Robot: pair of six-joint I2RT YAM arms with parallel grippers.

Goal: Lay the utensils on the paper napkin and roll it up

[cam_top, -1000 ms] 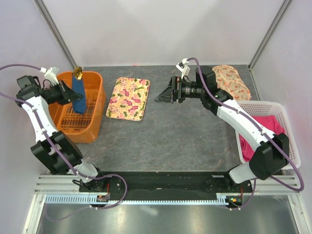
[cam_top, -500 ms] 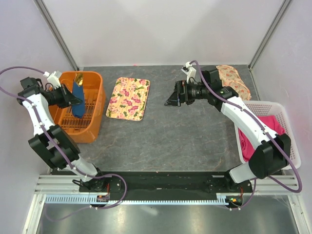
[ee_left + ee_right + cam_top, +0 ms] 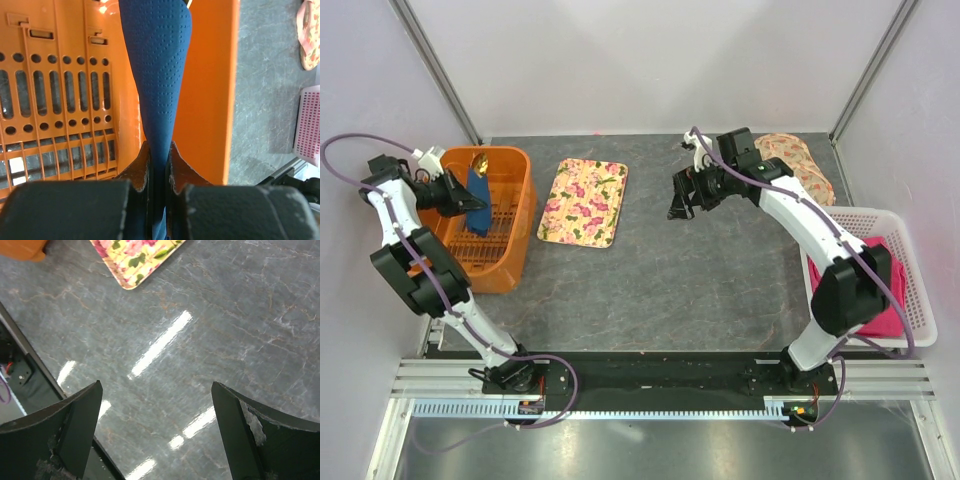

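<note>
The rolled napkin [image 3: 478, 200] is hanging lengthwise above the orange basket's free slotted bottom [image 3: 480, 248]. I should keep lowering the napkin with my left gripper until it lies there, and then let go.
The navy-blue paper napkin [image 3: 477, 200] is rolled into a slim bundle and is held above the orange basket [image 3: 510, 225] at the left. A gold utensil tip [image 3: 480, 160] pokes out of its far end. My left gripper [image 3: 466, 198] is shut on the rolled napkin; the left wrist view shows the blue roll [image 3: 156, 75] clamped between the dark fingers [image 3: 140, 167], over the basket's slotted floor. My right gripper [image 3: 678, 192] is open and empty above the grey table, right of the floral tray [image 3: 583, 202]. Its fingers [image 3: 75, 420] stand wide apart.
The floral tray's corner shows in the right wrist view [image 3: 135, 260]. A white basket [image 3: 905, 300] with a pink cloth [image 3: 875, 270] stands at the right edge. A floral fabric piece [image 3: 795, 165] lies at the back right.
My left arm drew back to the left and lowered the rolled napkin toward the orange basket. My right arm swung right and turned downward, away from the tray.
</note>
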